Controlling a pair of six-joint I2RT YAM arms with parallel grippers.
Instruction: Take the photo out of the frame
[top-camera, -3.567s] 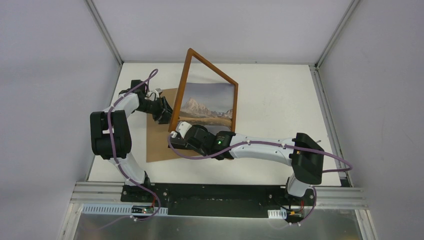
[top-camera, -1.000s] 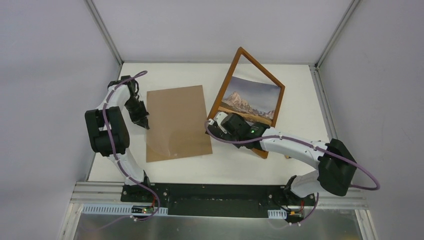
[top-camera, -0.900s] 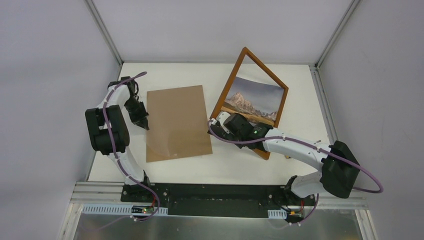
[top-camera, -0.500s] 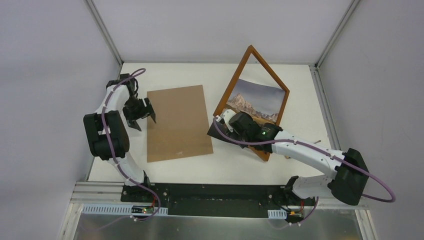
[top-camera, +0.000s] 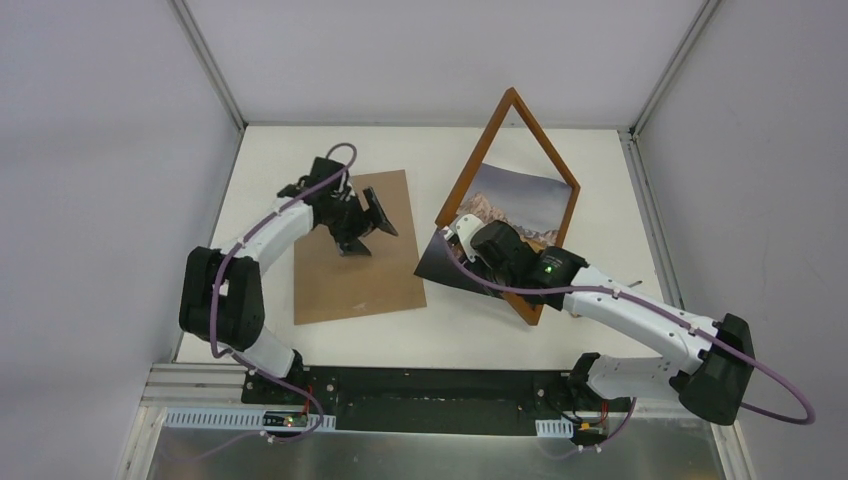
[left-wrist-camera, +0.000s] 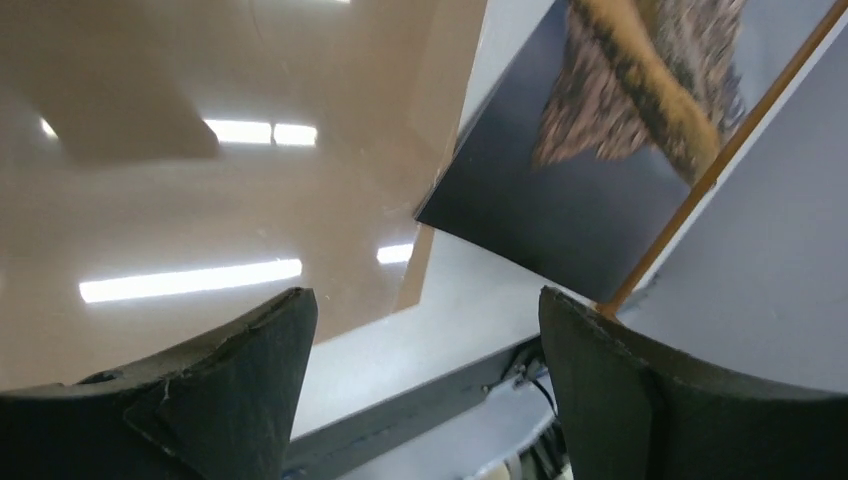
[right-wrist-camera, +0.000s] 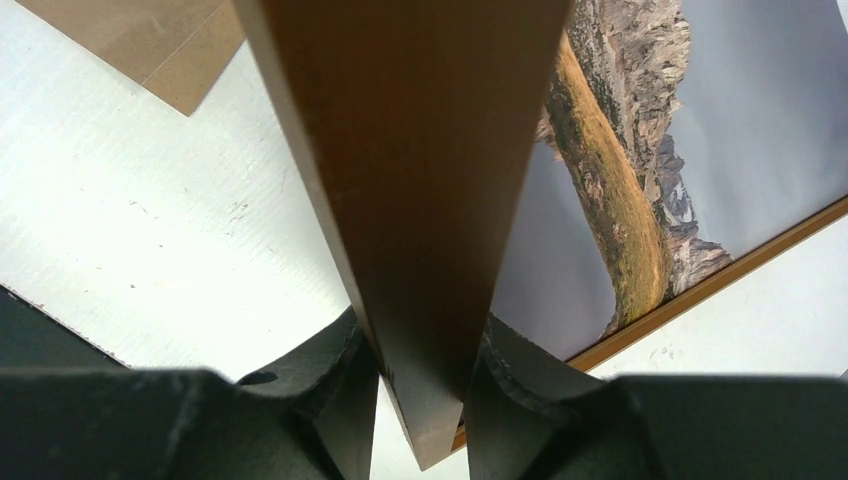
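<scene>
My left gripper should keep moving toward the photo's lower edge (top-camera: 458, 286) until its fingers are on both sides of that edge, because the photo's dark corner (top-camera: 434, 266) sticks out past the frame's rail.
The orange-brown frame (top-camera: 545, 140) stands tilted on edge over the right half of the table. My right gripper (top-camera: 460, 240) is shut on its lower-left rail (right-wrist-camera: 410, 180), one finger on each side of the wood. The photo (top-camera: 520, 205), a mountain over a lake, hangs in the opening, and its dark lower-left corner (top-camera: 440, 265) pokes out past the rail. Over the brown backing board (top-camera: 350, 275) my left gripper (top-camera: 372, 232) hovers open and holds nothing. In the left wrist view the photo (left-wrist-camera: 600, 190) lies ahead, beyond the open gripper (left-wrist-camera: 425, 340).
The backing board (left-wrist-camera: 200, 180) lies flat on the white table (top-camera: 500, 340), left of centre. Grey enclosure walls ring the table, with metal corner posts at the back. The right arm stretches across the front right of the table.
My left gripper has opened and swung right from the board's left edge to above the board, toward the frame. The right arm has shifted the frame slightly right and tipped it more upright.
</scene>
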